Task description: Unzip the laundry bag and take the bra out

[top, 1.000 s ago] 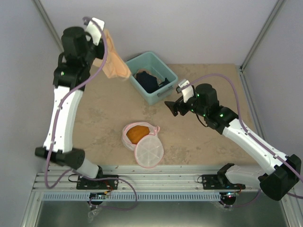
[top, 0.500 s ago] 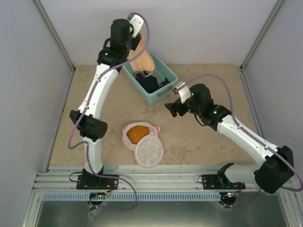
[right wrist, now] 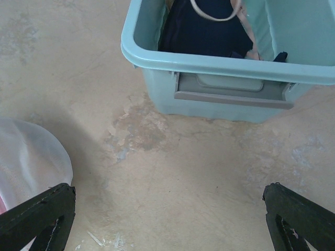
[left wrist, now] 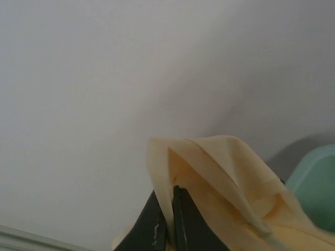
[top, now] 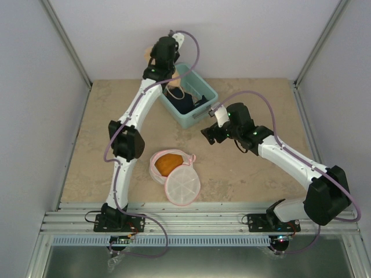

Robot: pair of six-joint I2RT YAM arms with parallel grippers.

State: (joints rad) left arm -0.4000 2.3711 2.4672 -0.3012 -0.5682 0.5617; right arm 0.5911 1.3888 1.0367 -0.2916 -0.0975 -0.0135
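I should keep moving my left gripper over the dark garment (top: 184, 103) and let go of the bra inside the teal bin's rim, as the peach bra's strap (top: 175, 92) is hanging inside that bin.
The laundry bag (top: 174, 172) lies open at the table's front centre, its round pink-rimmed mesh lid (top: 183, 186) flipped toward me and an orange item (top: 168, 164) inside. My left gripper (top: 168, 49) is shut on the peach bra (top: 174, 84), held high over the back corner of the teal bin (top: 200, 113). In the left wrist view the gripper (left wrist: 168, 191) pinches a fold of the bra (left wrist: 225, 183). My right gripper (top: 210, 133) is open and empty, just in front of the bin. In the right wrist view the gripper (right wrist: 167, 214) is spread wide over bare table, with the bag's mesh (right wrist: 26, 157) at the left.
The teal bin (right wrist: 225, 57) holds a dark garment (right wrist: 204, 31), and a peach strap (right wrist: 214, 13) hangs into it. The bin's rim also shows in the left wrist view (left wrist: 316, 178). Grey walls close in the left, back and right sides.
My left arm swung right from the back-left corner, carrying the bra over the teal bin. My right gripper shifted slightly left and stayed open.
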